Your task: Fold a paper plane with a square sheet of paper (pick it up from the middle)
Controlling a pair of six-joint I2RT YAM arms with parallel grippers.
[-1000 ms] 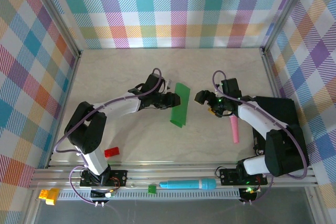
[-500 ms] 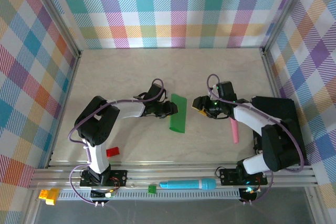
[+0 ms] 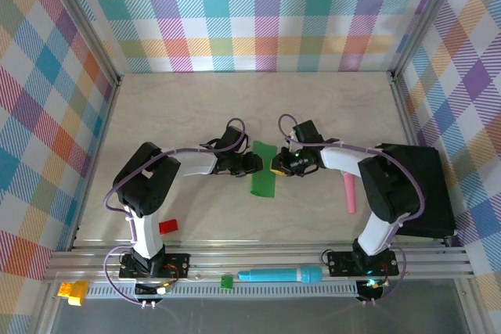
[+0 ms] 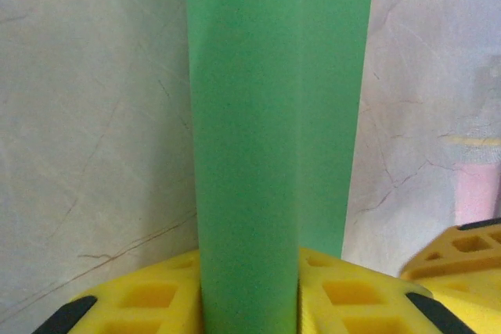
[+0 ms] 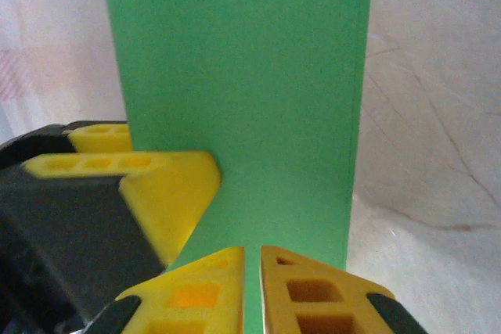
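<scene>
My left gripper should open, ease the paper flat and straddle its folded edge (image 4: 196, 154), because the paper arches up as a rounded band (image 4: 246, 154) in that gripper's fingers.
The square sheet of paper (image 3: 263, 171) is bright green and folded into a long narrow strip, lying mid-table. My left gripper (image 3: 252, 164) grips its left side. In the left wrist view the paper (image 4: 274, 115) rises as a band between my yellow fingers (image 4: 149, 303), with the left gripper (image 4: 249, 295) shut on it. My right gripper (image 3: 276, 164) meets the paper's right side. In the right wrist view the right gripper (image 5: 252, 271) is nearly closed, with only a thin green slit of paper (image 5: 250, 76) between its tips. The left gripper's finger (image 5: 164, 185) shows beside it.
A pink marker (image 3: 350, 193) lies right of the grippers, near a black box (image 3: 427, 185). A red block (image 3: 166, 227) sits at the front left. On the front rail lie a teal marker (image 3: 280, 274), a tiny green block (image 3: 226, 281) and a yellow block (image 3: 73, 292).
My right gripper has swung left from near the pink marker to the paper's right edge and closed from wide open. The left gripper kept hold of the paper, which moved slightly nearer.
</scene>
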